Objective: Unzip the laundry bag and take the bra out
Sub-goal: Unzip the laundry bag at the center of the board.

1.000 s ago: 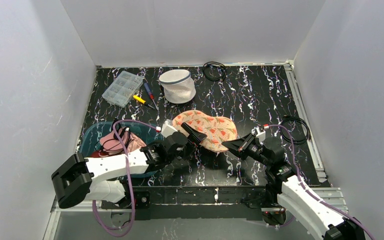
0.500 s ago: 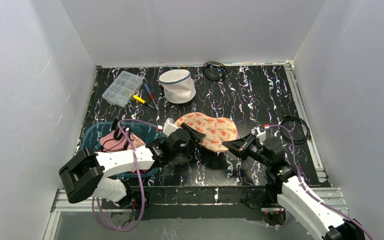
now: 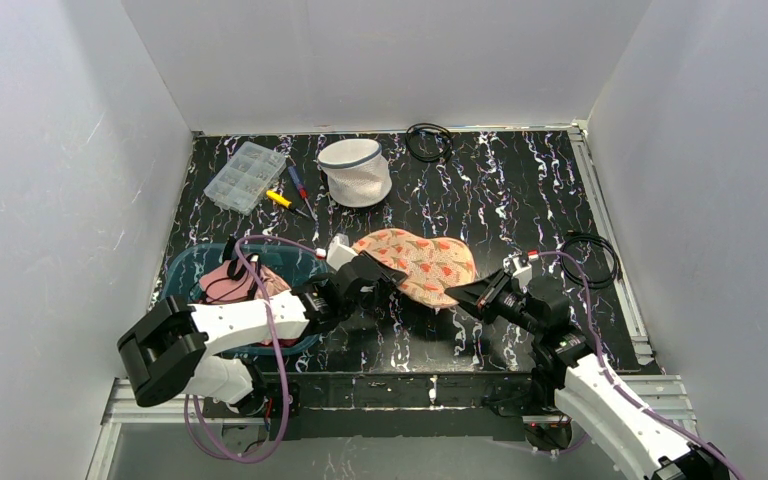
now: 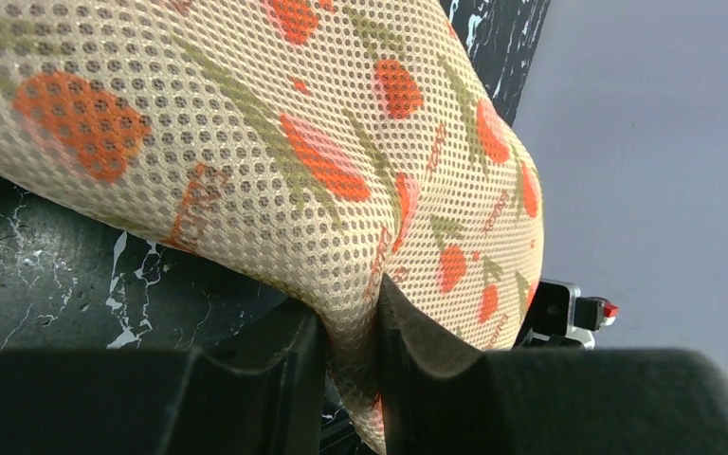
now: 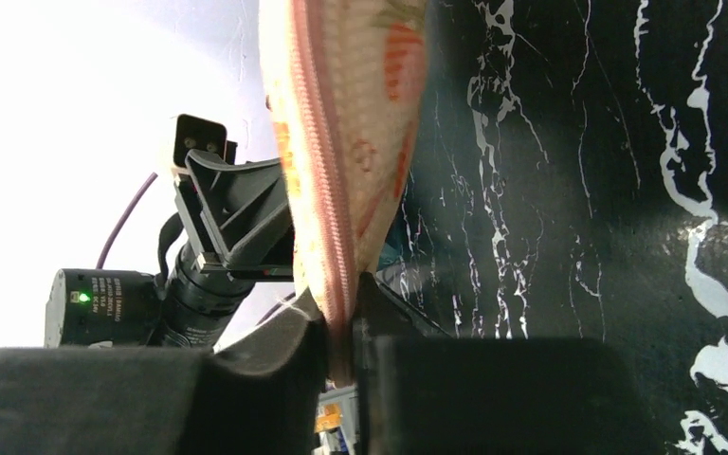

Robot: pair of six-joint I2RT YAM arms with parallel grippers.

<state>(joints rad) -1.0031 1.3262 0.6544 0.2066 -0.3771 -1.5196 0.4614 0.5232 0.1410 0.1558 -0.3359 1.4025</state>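
Next, my right gripper opens and moves back while my left gripper turns the pouch [image 3: 426, 264], because the right fingers are pinching the zipper edge [image 5: 320, 180] along with the mesh.
A white mesh drum-shaped laundry bag [image 3: 355, 172] with blue-grey rim trim stands at the back of the table, far from both arms. Between the arms hangs a beige mesh pouch [image 3: 420, 262] printed with red fruit, with a pink zipper [image 5: 327, 161] along its edge. My left gripper [image 3: 385, 272] is shut on a fold of the pouch's mesh [image 4: 351, 351]. My right gripper [image 3: 457, 292] is shut on the zipper edge [image 5: 341, 351] at the pouch's near right end. The bra is hidden.
A teal basin [image 3: 185, 265] holding pink garments [image 3: 235, 285] sits at the near left under the left arm. At the back left are a clear organizer box [image 3: 245, 177] and screwdrivers [image 3: 285, 200]. Black cable coils lie at the back [image 3: 428, 140] and the right edge [image 3: 592, 258].
My left gripper has gone from open to shut on the pouch's left side. The left arm has swung in slightly. The pouch has shifted a little right; the right gripper keeps its grip.
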